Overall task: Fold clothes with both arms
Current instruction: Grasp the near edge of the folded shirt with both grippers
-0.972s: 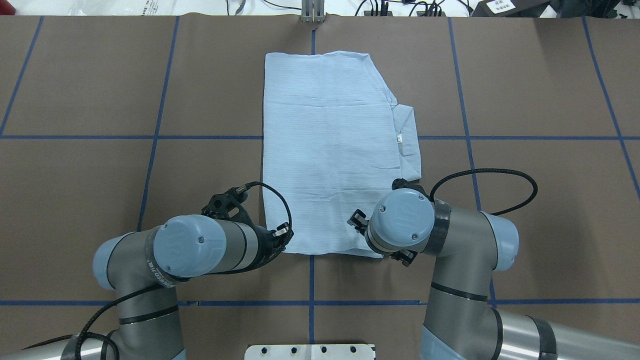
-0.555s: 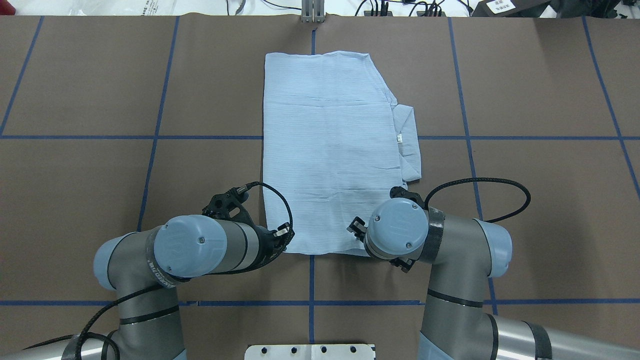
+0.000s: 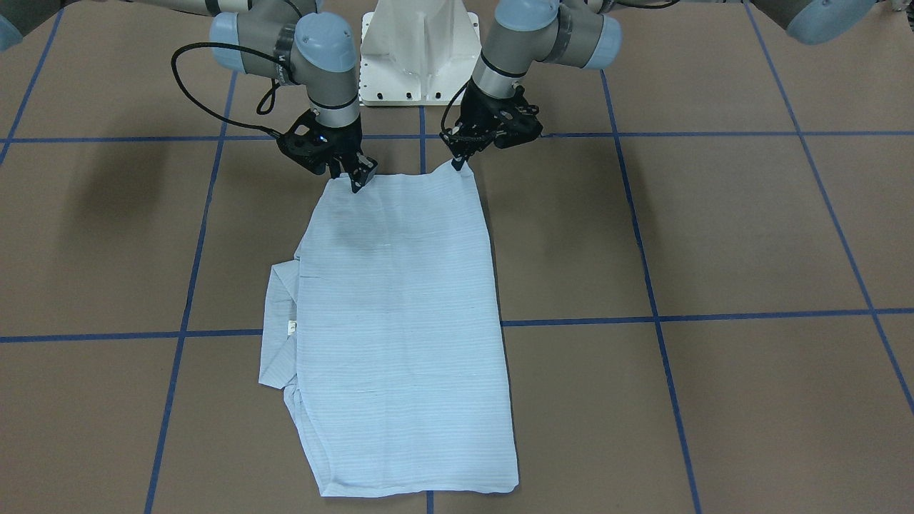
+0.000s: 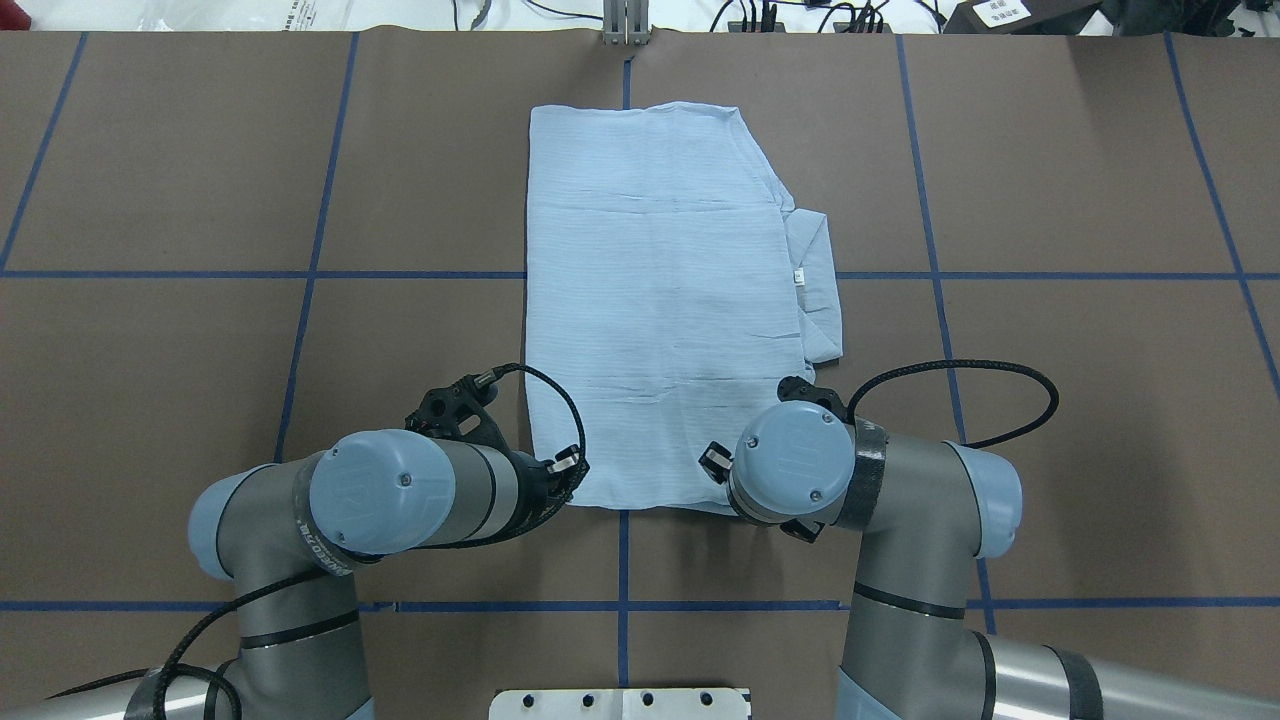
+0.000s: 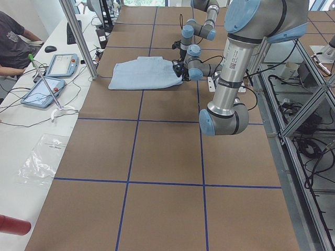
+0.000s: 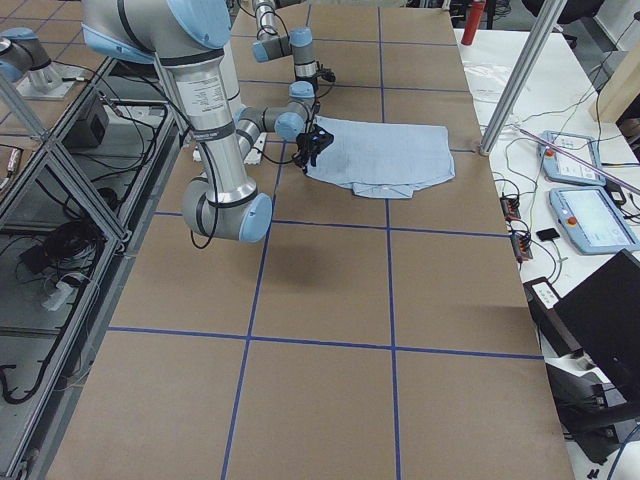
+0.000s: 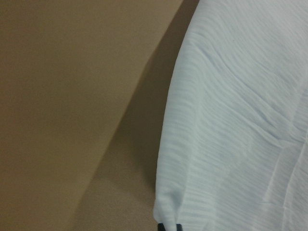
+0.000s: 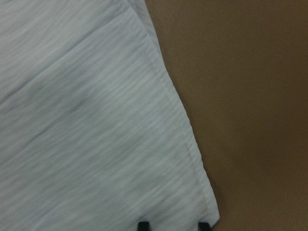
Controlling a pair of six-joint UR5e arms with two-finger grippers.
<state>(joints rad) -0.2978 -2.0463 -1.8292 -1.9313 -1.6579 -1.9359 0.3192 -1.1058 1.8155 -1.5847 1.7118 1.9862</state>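
The shirt's near corner (image 8: 213, 217) has both fingers of my right gripper within it. Next, I open them wider, put them on both sides of the shirt's side edge (image 8: 207, 197) and pinch the corner before folding.
The pale blue shirt (image 4: 660, 300) lies folded into a long rectangle on the brown table, its collar (image 4: 815, 270) sticking out on the robot's right. My left gripper (image 3: 457, 163) is shut on the shirt's near left corner (image 7: 166, 211), which is raised slightly. My right gripper (image 3: 357, 184) is down at the near right corner. In the right wrist view its fingertips (image 8: 143, 225) stand apart with the hem (image 8: 192, 159) between them, so it is open. From overhead the right wrist (image 4: 790, 460) hides that corner.
The white pedestal base (image 3: 418, 50) stands just behind the grippers. Blue tape lines (image 4: 310, 275) grid the table. A metal post (image 4: 625, 25) is at the far edge. A person (image 5: 13, 42) sits at a side bench with tablets (image 5: 60, 65).
My right wrist has shifted toward the robot and a little left, and now covers the shirt's near right corner. The left arm and the shirt have stayed put.
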